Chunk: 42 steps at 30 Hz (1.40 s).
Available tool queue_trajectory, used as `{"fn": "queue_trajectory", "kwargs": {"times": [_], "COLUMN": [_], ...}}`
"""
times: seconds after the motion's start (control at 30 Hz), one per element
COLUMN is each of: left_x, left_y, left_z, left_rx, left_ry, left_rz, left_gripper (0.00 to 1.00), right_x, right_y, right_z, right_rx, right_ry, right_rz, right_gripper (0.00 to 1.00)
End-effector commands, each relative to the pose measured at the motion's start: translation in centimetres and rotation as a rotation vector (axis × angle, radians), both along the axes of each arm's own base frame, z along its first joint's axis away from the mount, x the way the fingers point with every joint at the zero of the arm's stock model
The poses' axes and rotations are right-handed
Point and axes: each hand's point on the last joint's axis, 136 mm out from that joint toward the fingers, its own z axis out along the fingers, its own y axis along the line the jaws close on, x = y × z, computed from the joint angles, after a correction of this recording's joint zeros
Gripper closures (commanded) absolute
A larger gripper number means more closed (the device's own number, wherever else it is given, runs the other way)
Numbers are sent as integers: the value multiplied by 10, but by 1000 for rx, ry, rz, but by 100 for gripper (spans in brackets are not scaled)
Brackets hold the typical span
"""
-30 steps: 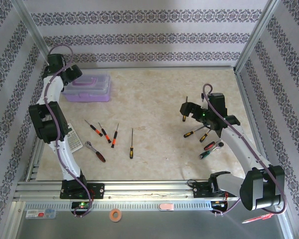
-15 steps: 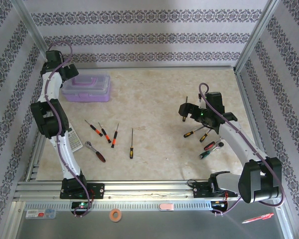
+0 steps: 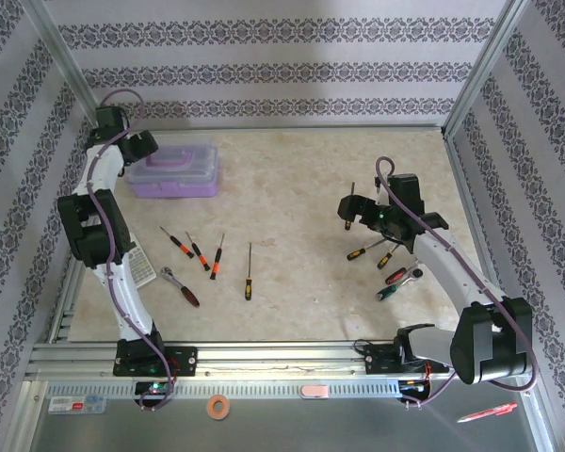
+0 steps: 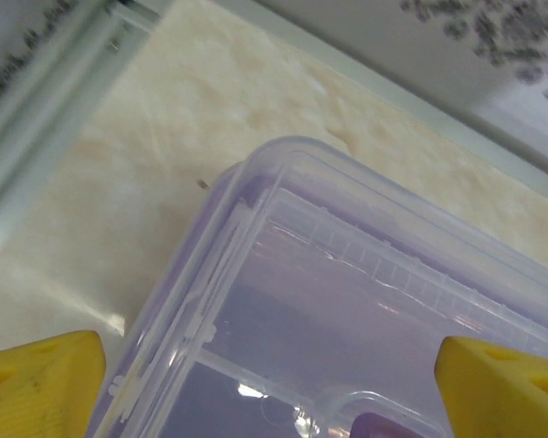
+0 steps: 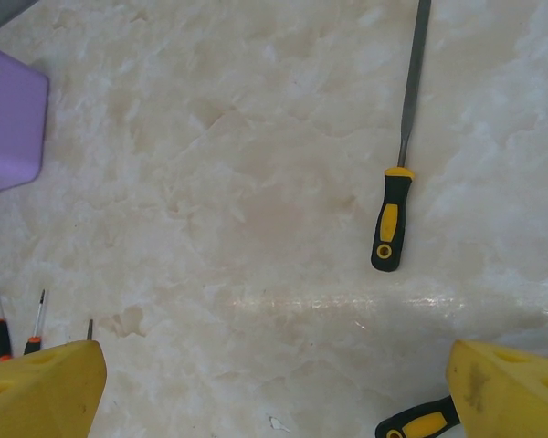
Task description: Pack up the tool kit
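Observation:
My left gripper should push the lilac case (image 3: 177,172), which lies far from my right gripper, to the open middle (image 3: 284,196), so both grippers can turn it there.
The lilac case (image 3: 174,169) with its clear lid (image 4: 365,301) and purple handle (image 4: 384,427) sits at the table's far left. My left gripper (image 3: 141,149) hangs over the case's left end. Its yellow fingers (image 4: 41,383) stand wide apart, open, with the lid below and between them. Several small screwdrivers (image 3: 200,252) and a ratchet wrench (image 3: 181,285) lie left of centre. A second cluster of tools (image 3: 388,264) lies at the right. My right gripper (image 3: 350,205) hovers open above bare table, just beyond that cluster. A black-and-yellow handled tool (image 5: 390,219) lies ahead of its fingers (image 5: 507,392).
A grey calculator (image 3: 139,266) lies by the left arm, partly hidden behind it. Aluminium frame rails (image 3: 264,127) and patterned walls close the table at the back and sides. A second black-and-yellow handle (image 5: 420,422) lies close to the right finger.
My left gripper has come down to the right against the case's left end, and the case has shifted slightly to the right. The right arm has stayed nearly still.

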Motion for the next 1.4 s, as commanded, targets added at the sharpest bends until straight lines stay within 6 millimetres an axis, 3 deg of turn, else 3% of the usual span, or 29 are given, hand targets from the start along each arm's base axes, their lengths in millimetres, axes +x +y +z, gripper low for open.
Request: {"fn": "queue_trajectory", "kwargs": {"times": [0.0, 0.3, 0.43, 0.53, 0.67, 0.8, 0.9, 1.0, 1.17, 1.37], "left_x": [-10, -32, -47, -60, -79, -89, -81, -59, -23, 9], "left_y": [-82, -236, -275, -306, -323, -317, -291, -282, -287, -302], "left_z": [-9, -20, -9, 8, 28, 56, 69, 77, 65, 23], "left_rx": [-127, -295, -356, -445, -456, -386, -249, -194, -139, -177], "left_ry": [22, -17, -22, -44, -21, -45, -53, -59, 15, 100], "left_rz": [-61, -131, -169, -256, -362, -432, -398, -405, -485, -499], "left_gripper": [7, 9, 10, 13, 13, 13, 8, 5, 8, 15], "right_x": [3, -6, -9, -10, -5, 4, 13, 19, 33, 45], "right_y": [10, 25, 32, 37, 39, 46, 56, 71, 81, 88], "right_z": [19, 21, 16, 9, 2, -1, -5, -13, -31, -48], "right_rx": [42, 48, 42, 27, 9, 10, 7, 21, 5, -9], "right_ry": [-55, -74, -66, -43, -25, -10, 5, 39, 88, 126], "right_rz": [9, 13, 25, 57, 60, 72, 87, 124, 130, 112], "right_gripper": [5, 6, 9, 18, 36, 50, 52, 52, 54, 59]}}
